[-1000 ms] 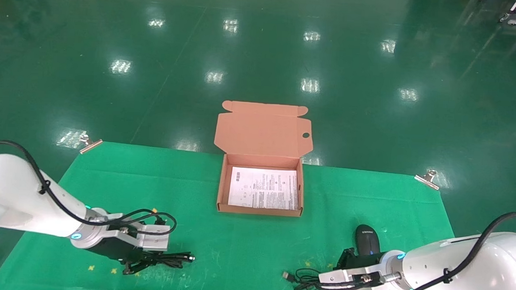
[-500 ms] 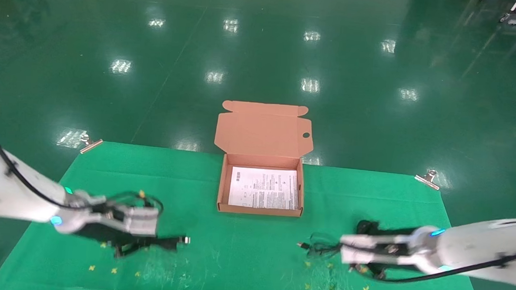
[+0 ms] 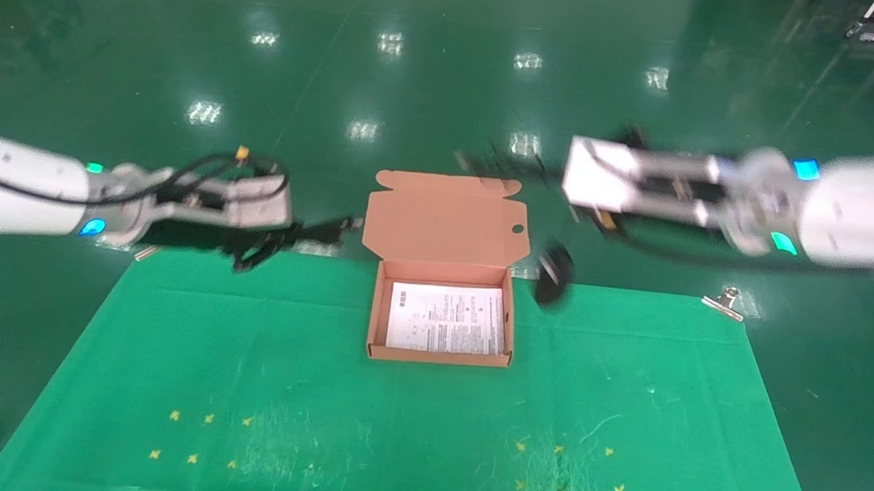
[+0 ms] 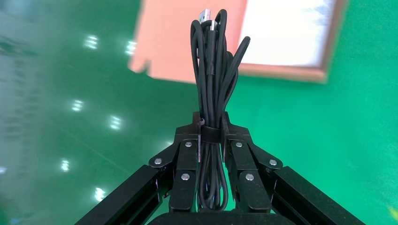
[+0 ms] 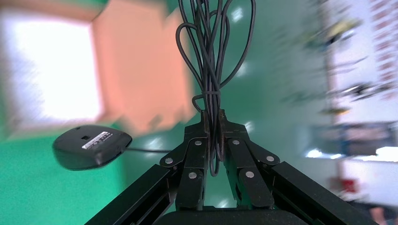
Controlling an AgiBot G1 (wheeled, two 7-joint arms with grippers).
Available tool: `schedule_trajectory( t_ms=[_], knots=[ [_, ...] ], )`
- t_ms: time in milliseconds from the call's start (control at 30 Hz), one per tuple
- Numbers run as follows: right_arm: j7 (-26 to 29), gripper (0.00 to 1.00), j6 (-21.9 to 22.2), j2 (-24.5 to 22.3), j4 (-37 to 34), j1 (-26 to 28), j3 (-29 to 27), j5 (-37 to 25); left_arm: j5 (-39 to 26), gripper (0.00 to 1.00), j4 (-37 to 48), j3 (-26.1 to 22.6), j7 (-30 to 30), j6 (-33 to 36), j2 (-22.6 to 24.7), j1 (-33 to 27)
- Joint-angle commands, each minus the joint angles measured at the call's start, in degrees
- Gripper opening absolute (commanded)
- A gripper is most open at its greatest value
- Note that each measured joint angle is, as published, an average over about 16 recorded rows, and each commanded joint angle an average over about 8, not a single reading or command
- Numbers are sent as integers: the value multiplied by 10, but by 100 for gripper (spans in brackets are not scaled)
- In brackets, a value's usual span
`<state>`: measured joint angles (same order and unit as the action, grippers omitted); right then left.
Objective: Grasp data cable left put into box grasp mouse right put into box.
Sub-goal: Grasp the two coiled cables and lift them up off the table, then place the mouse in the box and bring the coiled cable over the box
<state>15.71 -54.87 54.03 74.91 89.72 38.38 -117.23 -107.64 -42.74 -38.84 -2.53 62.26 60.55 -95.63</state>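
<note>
The dangling mouse (image 3: 554, 276) and the data cable are both crowding the box (image 3: 445, 317), so the robot's left gripper should move back while the right gripper lowers the mouse in first.
The salmon-orange box (image 3: 376, 313) stands open at the cloth's far middle, a white printed sheet inside, lid flap up. My left gripper (image 3: 279, 237) is raised left of the lid, shut on the tied black data cable (image 3: 328, 230); in the left wrist view the jaws (image 4: 210, 127) pinch the bundle (image 4: 212, 70) at its tie. My right gripper (image 3: 558, 173) is raised right of the lid, shut on the mouse's looped cord (image 5: 211, 70). The black mouse (image 3: 554, 276) dangles below by its cord, just off the box's right far corner; it also shows in the right wrist view (image 5: 91, 147).
The green cloth (image 3: 400, 421) covers the table, held by a metal clip (image 3: 726, 301) at the far right corner. Small yellow marks (image 3: 200, 434) dot the near cloth. Shiny green floor lies beyond the table.
Both arms rose off the cloth and swung toward the box. The data cable rose with the left gripper. The mouse left the cloth and now hangs by its cord from the right gripper.
</note>
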Motion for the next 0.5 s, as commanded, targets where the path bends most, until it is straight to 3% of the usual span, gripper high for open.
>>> schedule_trajectory(
  t_ms=[33, 300, 500],
  knots=[
    [1, 0, 17, 21, -2, 17, -6, -2, -3, 0, -16, 4, 21, -14, 4, -5],
    [-59, 0, 76, 107, -96, 75, -7, 12, -15, 0, -63, 15, 56, -57, 14, -17],
    [-102, 0, 92, 129, -135, 91, -7, 35, -18, 0, -82, 18, 61, -68, 13, -19]
  ],
)
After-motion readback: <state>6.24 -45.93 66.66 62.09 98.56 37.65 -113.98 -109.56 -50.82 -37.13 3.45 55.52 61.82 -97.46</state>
